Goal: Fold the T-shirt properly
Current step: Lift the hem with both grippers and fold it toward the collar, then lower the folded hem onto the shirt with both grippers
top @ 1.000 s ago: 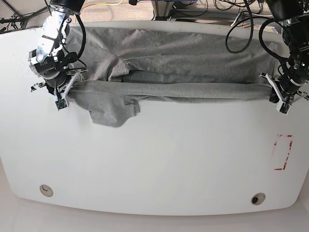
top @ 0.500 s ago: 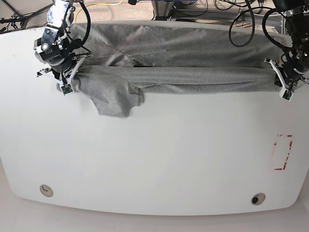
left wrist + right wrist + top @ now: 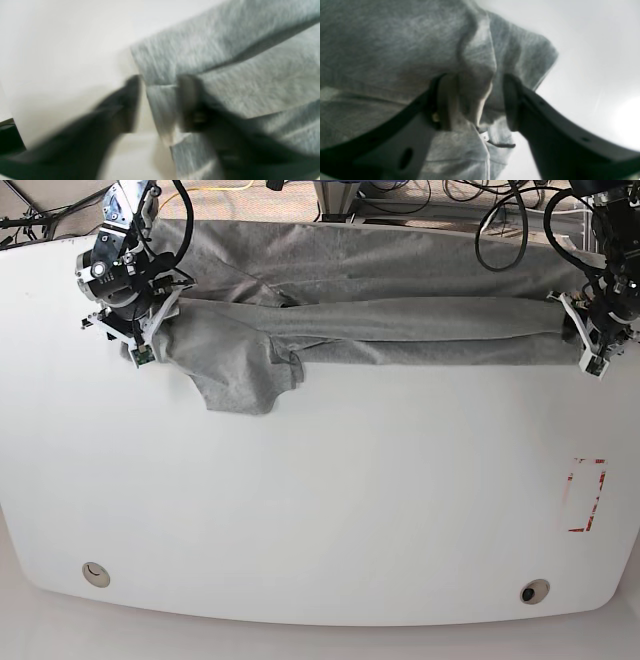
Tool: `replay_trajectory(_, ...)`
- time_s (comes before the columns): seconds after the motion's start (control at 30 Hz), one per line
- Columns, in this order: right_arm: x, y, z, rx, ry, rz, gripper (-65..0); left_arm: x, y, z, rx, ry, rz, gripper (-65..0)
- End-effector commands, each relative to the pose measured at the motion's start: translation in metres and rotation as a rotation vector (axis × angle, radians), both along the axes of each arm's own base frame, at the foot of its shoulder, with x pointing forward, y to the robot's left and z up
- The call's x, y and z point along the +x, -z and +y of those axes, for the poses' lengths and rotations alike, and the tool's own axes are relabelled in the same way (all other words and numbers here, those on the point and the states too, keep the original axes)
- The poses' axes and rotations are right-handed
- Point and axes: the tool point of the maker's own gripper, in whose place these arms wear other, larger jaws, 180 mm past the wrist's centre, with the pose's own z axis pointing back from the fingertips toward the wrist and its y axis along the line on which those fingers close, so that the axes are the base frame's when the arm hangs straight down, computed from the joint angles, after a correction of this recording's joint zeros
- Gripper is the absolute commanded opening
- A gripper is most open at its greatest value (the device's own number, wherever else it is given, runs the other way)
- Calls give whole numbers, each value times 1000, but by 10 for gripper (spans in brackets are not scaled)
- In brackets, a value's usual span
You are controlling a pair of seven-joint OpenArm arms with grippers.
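Note:
One sleeve (image 3: 243, 375) reaches out beyond the T-shirt's body, so next my right gripper folds the sleeve's end (image 3: 236, 402) inward while my left gripper keeps the other side still.
The grey T-shirt (image 3: 400, 320) lies along the far side of the white table (image 3: 320, 510), doubled lengthwise, with one sleeve (image 3: 240, 380) hanging toward me. No lettering shows. My left gripper (image 3: 585, 352) is at the shirt's right end. In the left wrist view (image 3: 160, 102) its jaws stand apart with a strip of the shirt's edge (image 3: 161, 107) between them and a gap beside it. My right gripper (image 3: 140, 348) is at the shirt's left end. In the right wrist view (image 3: 477, 102) its jaws stand apart around a bunched fold (image 3: 475, 82).
A red rectangle mark (image 3: 587, 495) is on the table at the right. Two round holes (image 3: 95, 573) (image 3: 533, 591) sit near the front edge. Cables (image 3: 500, 230) hang behind the far edge.
Both grippers have carried the folded edge of the shirt toward the far side of the table. The fold now lies over the shirt's near half.

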Motion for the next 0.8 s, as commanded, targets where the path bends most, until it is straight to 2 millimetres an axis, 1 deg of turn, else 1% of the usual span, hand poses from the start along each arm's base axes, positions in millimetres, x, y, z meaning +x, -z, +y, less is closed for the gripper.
replay_trajectory(0.0,7,-12,-2,-15,-3,-44,-273,5,-11,7,28,4,-17,-257)
replay_trajectory(0.07,9,-19,2,-11,-1,-70,-262,5,-15,11,51,3,-4,-183)
replay_trajectory(0.1,9,-21,2,-11,3,-79,-263,6,-20,14,70,9,-7,-169)
replay_trajectory(0.17,11,-26,1,-5,23,-99,-265,12,-33,16,98,28,-33,-167)
replay_trajectory(0.23,12,-28,-2,-2,30,-109,-265,15,-41,12,111,42,-53,-165)
replay_trajectory(0.3,18,-34,-3,6,30,-134,-265,18,-50,10,129,54,-72,-165)
replay_trajectory(0.43,29,-43,-4,55,73,-190,-265,24,-61,-1,135,71,-105,-165)
replay_trajectory(0.53,34,-43,0,86,74,-204,-265,27,-61,-9,100,62,-127,-165)
replay_trajectory(0.63,34,-36,4,115,75,-191,-284,25,-54,-12,86,52,-116,-172)
replay_trajectory(0.67,33,-33,5,121,73,-182,-309,21,-47,-12,83,40,-97,-187)
replay_trajectory(0.77,29,-22,8,124,66,-143,-415,12,-29,-11,79,1,-52,-247)
